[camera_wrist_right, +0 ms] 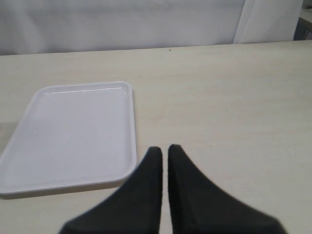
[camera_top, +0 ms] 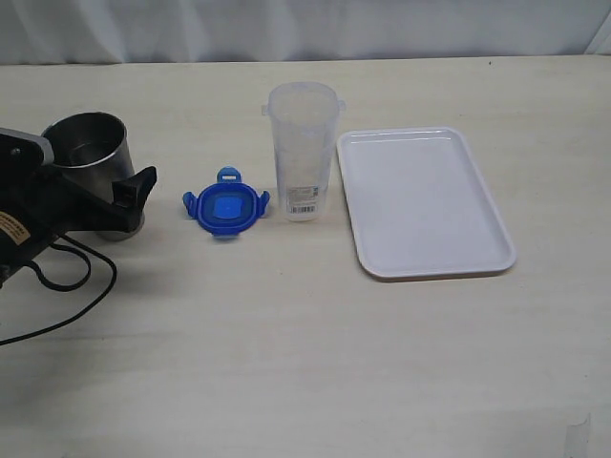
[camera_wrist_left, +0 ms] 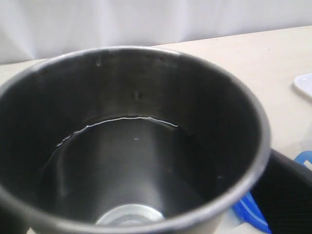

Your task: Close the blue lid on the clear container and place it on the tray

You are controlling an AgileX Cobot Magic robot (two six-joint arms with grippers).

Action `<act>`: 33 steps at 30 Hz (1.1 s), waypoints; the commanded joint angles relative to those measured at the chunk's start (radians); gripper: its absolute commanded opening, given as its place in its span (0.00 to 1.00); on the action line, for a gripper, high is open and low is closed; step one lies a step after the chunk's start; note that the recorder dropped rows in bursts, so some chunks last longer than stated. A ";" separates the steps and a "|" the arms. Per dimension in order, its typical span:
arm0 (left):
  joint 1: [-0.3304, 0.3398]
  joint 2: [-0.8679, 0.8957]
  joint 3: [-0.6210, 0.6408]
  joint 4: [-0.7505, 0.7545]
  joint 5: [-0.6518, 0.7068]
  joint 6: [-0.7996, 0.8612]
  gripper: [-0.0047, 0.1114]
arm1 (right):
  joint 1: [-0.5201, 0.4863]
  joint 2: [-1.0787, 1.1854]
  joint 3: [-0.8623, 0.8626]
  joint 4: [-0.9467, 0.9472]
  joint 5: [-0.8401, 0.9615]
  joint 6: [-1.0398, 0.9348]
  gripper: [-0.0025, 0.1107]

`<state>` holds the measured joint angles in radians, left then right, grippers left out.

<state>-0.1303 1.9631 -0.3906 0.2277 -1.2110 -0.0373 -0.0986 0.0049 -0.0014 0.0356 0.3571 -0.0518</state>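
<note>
I expect clear liquid to pour out of the steel cup (camera_top: 94, 164) when I tip it over the clear container, because a bright line (camera_wrist_left: 124, 118) curves inside the cup.
The blue lid (camera_top: 226, 208) lies flat on the table, just left of the clear container (camera_top: 303, 151), which stands upright and uncovered, its barcode sticker facing the front. The white tray (camera_top: 423, 201) lies right of the container with nothing on it. My left gripper (camera_top: 105, 186) straddles a steel cup (camera_top: 89, 157) left of the lid; one black finger (camera_top: 136, 186) lies against the cup's wall. In the left wrist view the cup (camera_wrist_left: 131, 141) fills the frame, with a sliver of the lid (camera_wrist_left: 251, 214) beside it. My right gripper (camera_wrist_right: 165, 148) is shut and holds nothing, near the tray (camera_wrist_right: 73, 131).
A black cable (camera_top: 72, 286) hangs in a loop from the left arm. A white curtain backs the table's far edge. The right arm does not show in the exterior view.
</note>
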 commanded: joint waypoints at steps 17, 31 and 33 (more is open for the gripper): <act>-0.003 0.002 -0.007 0.008 -0.010 -0.005 0.92 | -0.003 -0.005 0.001 0.002 -0.010 -0.006 0.06; -0.003 0.002 -0.007 0.008 -0.010 -0.005 0.89 | -0.003 -0.005 0.001 0.002 -0.010 -0.006 0.06; -0.003 0.002 -0.007 0.008 -0.010 -0.005 0.80 | -0.003 -0.005 0.001 0.002 -0.010 -0.006 0.06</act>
<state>-0.1303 1.9631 -0.3945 0.2303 -1.2110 -0.0373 -0.0986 0.0049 -0.0014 0.0356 0.3571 -0.0518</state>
